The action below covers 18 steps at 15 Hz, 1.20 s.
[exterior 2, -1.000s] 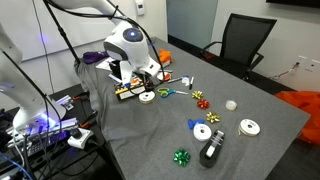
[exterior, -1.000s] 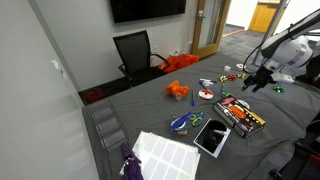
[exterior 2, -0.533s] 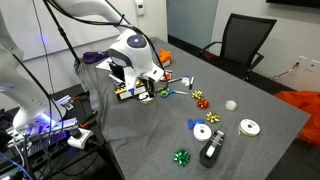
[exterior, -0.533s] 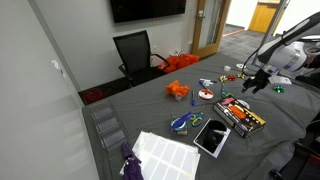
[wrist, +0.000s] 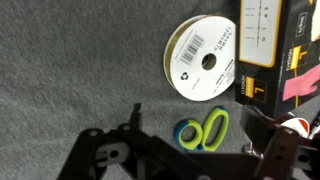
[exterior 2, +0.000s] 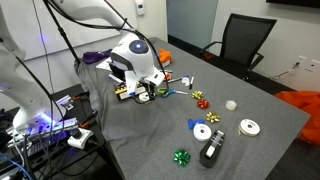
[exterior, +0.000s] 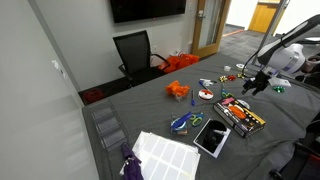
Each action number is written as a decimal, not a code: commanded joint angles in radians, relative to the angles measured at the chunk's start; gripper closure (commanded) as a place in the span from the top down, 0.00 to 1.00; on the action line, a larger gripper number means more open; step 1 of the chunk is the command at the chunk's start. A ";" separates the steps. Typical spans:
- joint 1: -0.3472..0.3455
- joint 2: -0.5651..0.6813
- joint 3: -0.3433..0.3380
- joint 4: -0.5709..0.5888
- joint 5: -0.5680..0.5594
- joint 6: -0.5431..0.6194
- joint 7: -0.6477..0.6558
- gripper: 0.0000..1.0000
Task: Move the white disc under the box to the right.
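My open fingers are still above the table near the white disc. So next my gripper lowers and grips the disc by its rim (wrist: 174,62) away from the box.
In the wrist view the white disc (wrist: 205,60) with a dark centre hole lies flat on the grey table, its right edge against the black box (wrist: 278,48) with yellow and red print. My gripper (wrist: 197,128) is open and empty, hovering just below the disc with the fingers spread either side of green-and-blue scissor handles (wrist: 204,131). In both exterior views the gripper (exterior: 255,82) (exterior 2: 148,90) hangs low at one end of the box (exterior: 241,116) (exterior 2: 128,92). There the disc is visible beside the gripper.
A white disc with a red centre (exterior: 206,95), an orange object (exterior: 178,90), a black-framed slab (exterior: 211,136) and a white sheet (exterior: 165,153) lie on the table. Bows (exterior 2: 200,99), white rolls (exterior 2: 202,131) (exterior 2: 249,127) and a green bow (exterior 2: 181,157) lie further off. An office chair (exterior 2: 240,40) stands behind the table.
The gripper has shifted a little along the box and lower, so it now hangs beside the white disc in the exterior view. The objects have not moved.
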 commanded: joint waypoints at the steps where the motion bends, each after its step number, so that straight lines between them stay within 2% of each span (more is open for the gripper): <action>1: -0.057 0.064 0.039 0.048 -0.001 0.006 -0.021 1.00; 4: -0.077 0.095 0.047 0.070 -0.030 -0.043 -0.014 1.00; 6: -0.059 0.114 0.028 0.075 -0.114 -0.070 0.017 1.00; 10: -0.060 0.130 0.042 0.070 -0.242 -0.049 0.066 1.00; 18: -0.177 0.134 0.174 0.101 -0.138 -0.074 -0.037 1.00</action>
